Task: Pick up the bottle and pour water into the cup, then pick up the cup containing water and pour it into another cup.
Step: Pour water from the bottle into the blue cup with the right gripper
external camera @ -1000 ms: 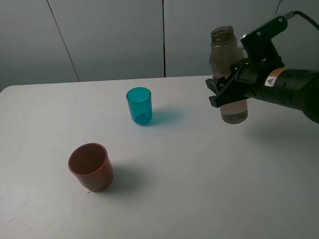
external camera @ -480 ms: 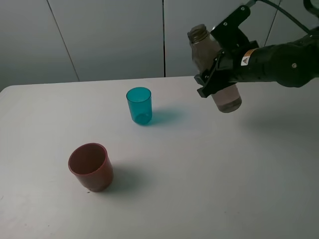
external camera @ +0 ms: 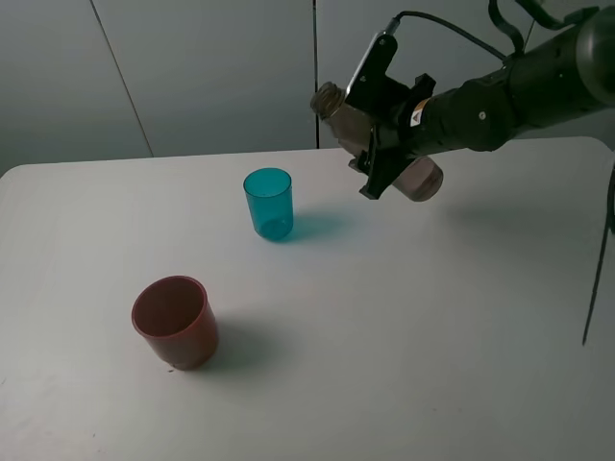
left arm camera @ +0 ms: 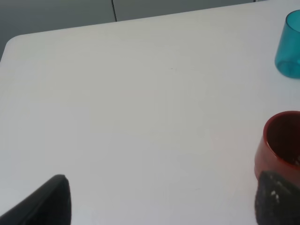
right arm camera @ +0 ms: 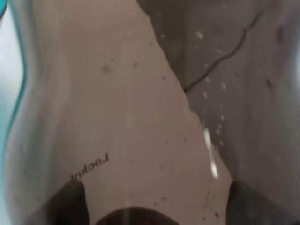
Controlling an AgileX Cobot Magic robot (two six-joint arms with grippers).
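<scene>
The bottle's opening (external camera: 328,98) is up high and well off to the side of the teal cup, so my right gripper should bring it down to the cup's rim (external camera: 268,180) before tipping the bottle.
My right gripper (external camera: 384,149) is shut on the smoky grey-brown bottle (external camera: 348,113) and holds it in the air, tipped steeply with its open neck pointing left, up and to the right of the teal cup (external camera: 268,203). The bottle (right arm camera: 140,117) fills the right wrist view. The teal cup stands upright on the white table (external camera: 404,317); it also shows in the left wrist view (left arm camera: 289,46). The red-brown cup (external camera: 175,321) stands upright at the front left and shows in the left wrist view (left arm camera: 280,143). My left gripper (left arm camera: 159,197) is open and empty above the table, out of the exterior view.
Grey wall panels (external camera: 211,67) stand behind the table's far edge. A black cable (external camera: 601,259) hangs at the right side of the exterior view.
My right gripper has carried the bottle leftward toward the teal cup and tilted it from upright to steeply tipped, neck to the left. The cups have not moved.
</scene>
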